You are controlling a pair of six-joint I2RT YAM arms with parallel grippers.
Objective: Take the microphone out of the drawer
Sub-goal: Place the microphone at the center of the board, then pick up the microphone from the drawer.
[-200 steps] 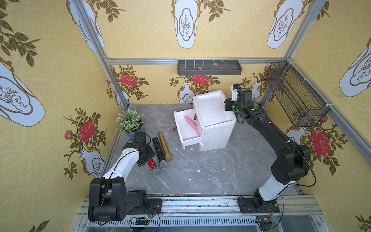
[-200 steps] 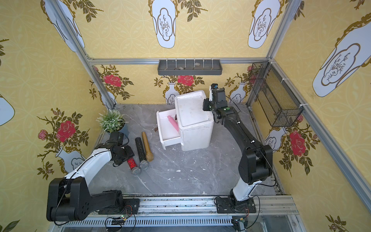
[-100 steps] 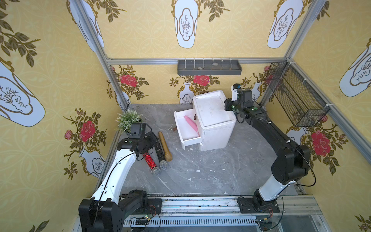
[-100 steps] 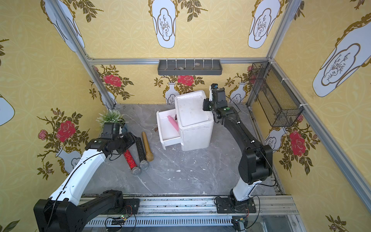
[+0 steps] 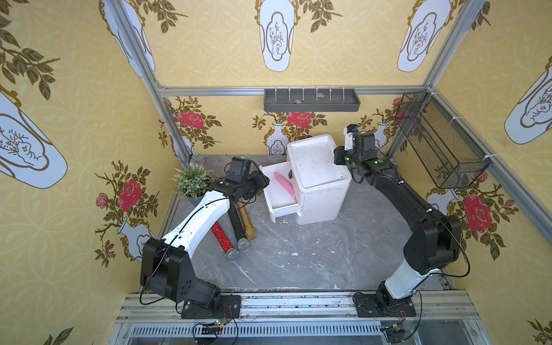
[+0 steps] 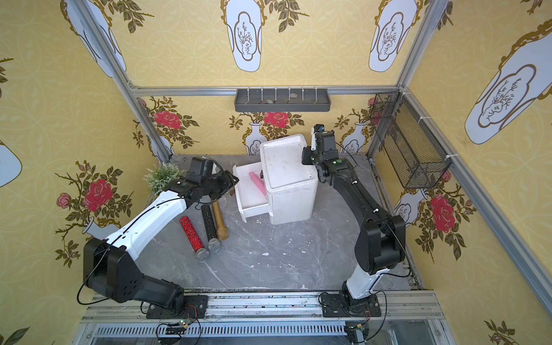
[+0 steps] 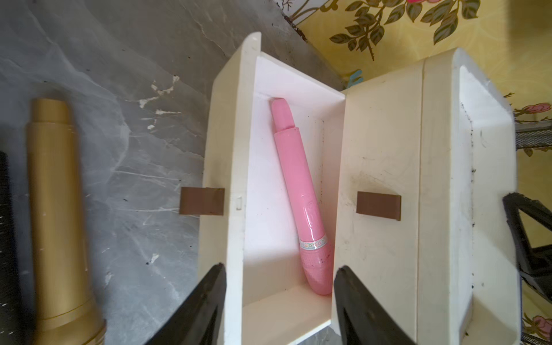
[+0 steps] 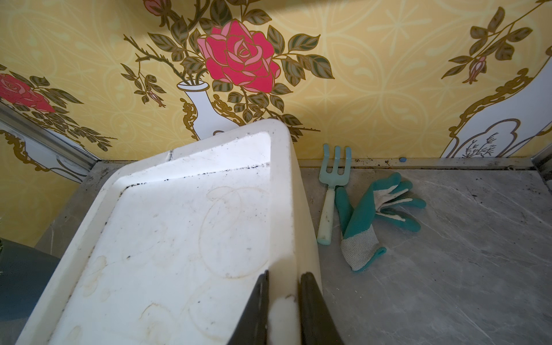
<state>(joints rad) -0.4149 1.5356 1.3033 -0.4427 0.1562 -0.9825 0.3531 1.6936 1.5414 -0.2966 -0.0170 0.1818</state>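
Note:
I should keep lowering my left gripper's open fingers until they are on both sides of the body, since the pink microphone's body has room on both sides in the drawer.
A pink microphone lies slanted inside the open drawer of the white cabinet. Its head is close to the cabinet front. My left gripper hovers open over the drawer, holding nothing. In the left wrist view, one finger lines up with the drawer's front wall and the other with the cabinet face. On the cabinet's far side, my right gripper is shut on the top rim.
Red, black and gold microphones lie side by side on the table beneath my left arm. A potted plant stands at the left wall. Behind the cabinet lie a garden fork and a glove. A wire basket hangs at right.
My left arm has lifted away from the microphones on the table and swung right toward the drawer. The right arm has not moved.

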